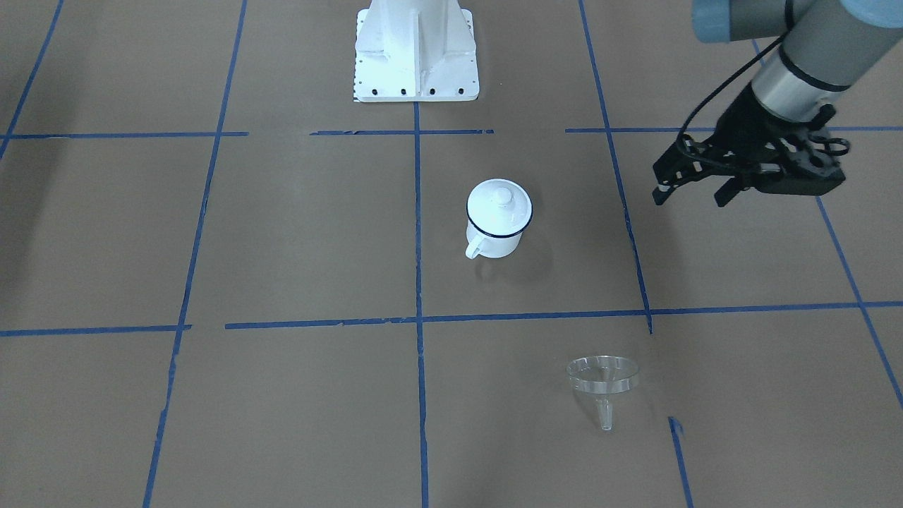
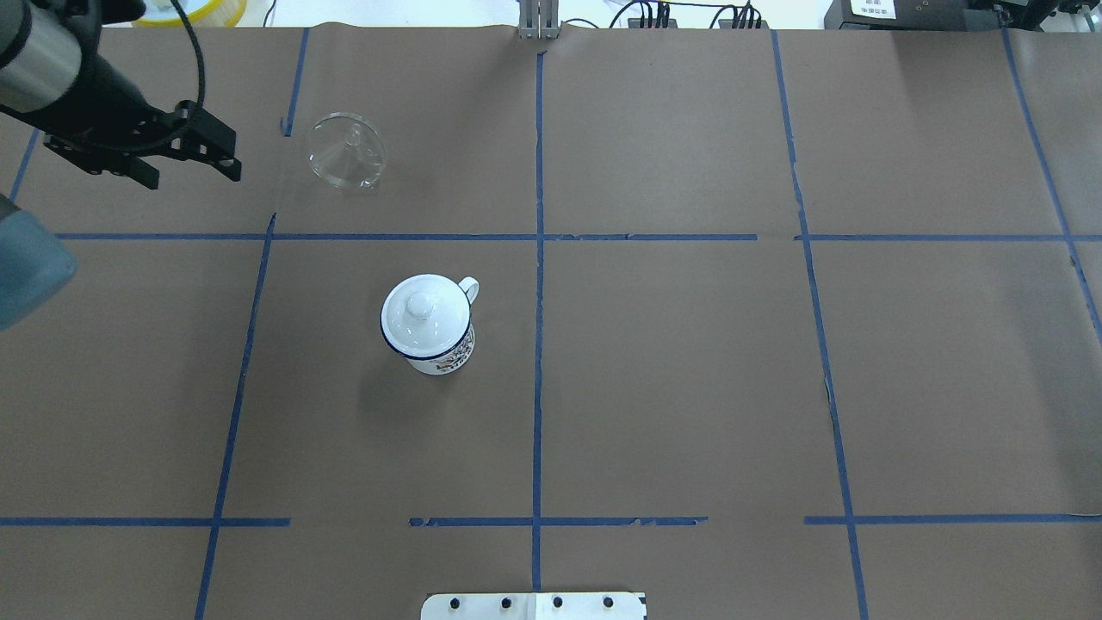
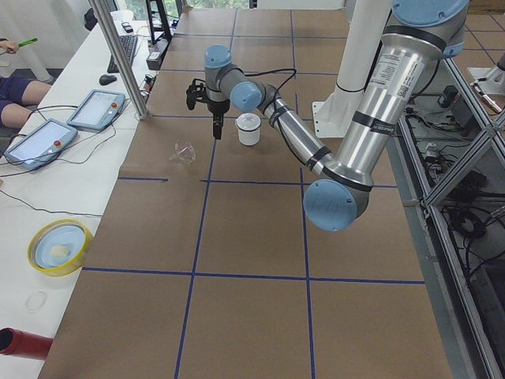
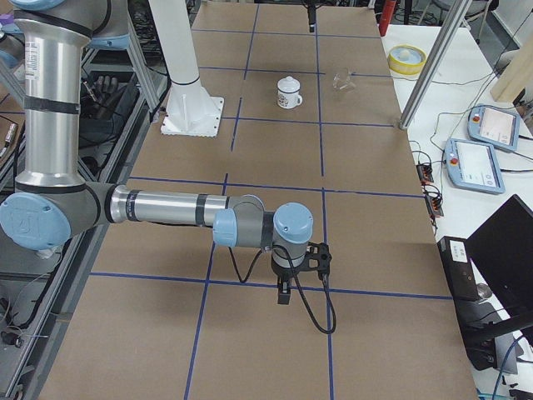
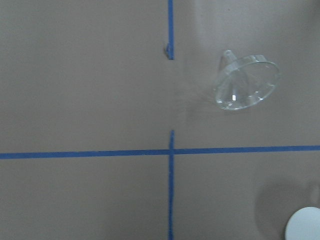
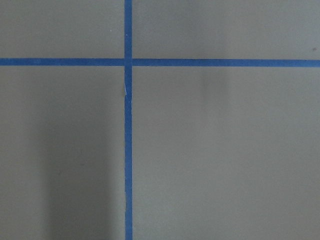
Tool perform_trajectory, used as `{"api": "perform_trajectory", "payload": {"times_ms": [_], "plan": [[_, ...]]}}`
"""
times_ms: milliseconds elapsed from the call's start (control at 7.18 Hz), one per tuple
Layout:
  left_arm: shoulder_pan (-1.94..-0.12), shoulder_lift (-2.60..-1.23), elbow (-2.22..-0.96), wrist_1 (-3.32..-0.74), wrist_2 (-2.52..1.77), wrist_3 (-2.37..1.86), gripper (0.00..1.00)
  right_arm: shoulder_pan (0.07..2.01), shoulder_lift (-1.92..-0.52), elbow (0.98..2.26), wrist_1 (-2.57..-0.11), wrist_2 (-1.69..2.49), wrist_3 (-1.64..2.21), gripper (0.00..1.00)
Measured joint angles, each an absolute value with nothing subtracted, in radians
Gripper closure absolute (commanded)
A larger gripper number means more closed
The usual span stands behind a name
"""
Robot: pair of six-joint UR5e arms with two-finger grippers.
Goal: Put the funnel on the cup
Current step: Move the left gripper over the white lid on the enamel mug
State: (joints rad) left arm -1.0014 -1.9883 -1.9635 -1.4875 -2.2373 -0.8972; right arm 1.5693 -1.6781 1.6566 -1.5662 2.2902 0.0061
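Observation:
I expect the lid (image 1: 499, 207) to come straight off and leave the cup standing when I lift the knob, because the lid sits over the dark blue rim (image 1: 501, 236).
The clear plastic funnel (image 1: 603, 377) lies tipped on its side on the brown table, also seen from overhead (image 2: 347, 151) and in the left wrist view (image 5: 245, 82). The white cup (image 1: 497, 236) with a dark blue rim stands upright near the table's middle (image 2: 441, 349), a round white knobbed lid (image 2: 422, 314) on top. My left gripper (image 2: 191, 176) is open and empty, above the table to the right of and behind the funnel, apart from it (image 1: 695, 196). My right gripper (image 4: 285, 287) shows only in the right side view, far from both; I cannot tell its state.
The white robot base (image 1: 416, 49) stands at the table's near edge behind the cup. A yellow bowl (image 3: 57, 246), control tablets (image 3: 39, 142) and a metal post (image 3: 118, 63) sit on the side bench beyond the table's far edge. Blue tape lines mark a grid.

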Motion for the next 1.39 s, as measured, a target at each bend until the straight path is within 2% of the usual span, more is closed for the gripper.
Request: {"api": "perform_trajectory", "payload": {"times_ms": [836, 1115, 1393], "plan": [[-0.734, -2.148, -1.902, -1.470, -2.083, -1.189, 0.00, 1.569, -1.678, 1.657, -1.566, 2.290, 0.006, 0.00], [-0.678, -2.207, -1.826, -1.469, -2.028, -1.233, 0.19, 1.569, -1.678, 1.657, -1.566, 2.290, 0.006, 0.00], [-0.632, -2.221, -1.804, -1.471, -1.963, -1.268, 0.28, 1.569, -1.678, 1.657, -1.566, 2.290, 0.006, 0.00]]}}
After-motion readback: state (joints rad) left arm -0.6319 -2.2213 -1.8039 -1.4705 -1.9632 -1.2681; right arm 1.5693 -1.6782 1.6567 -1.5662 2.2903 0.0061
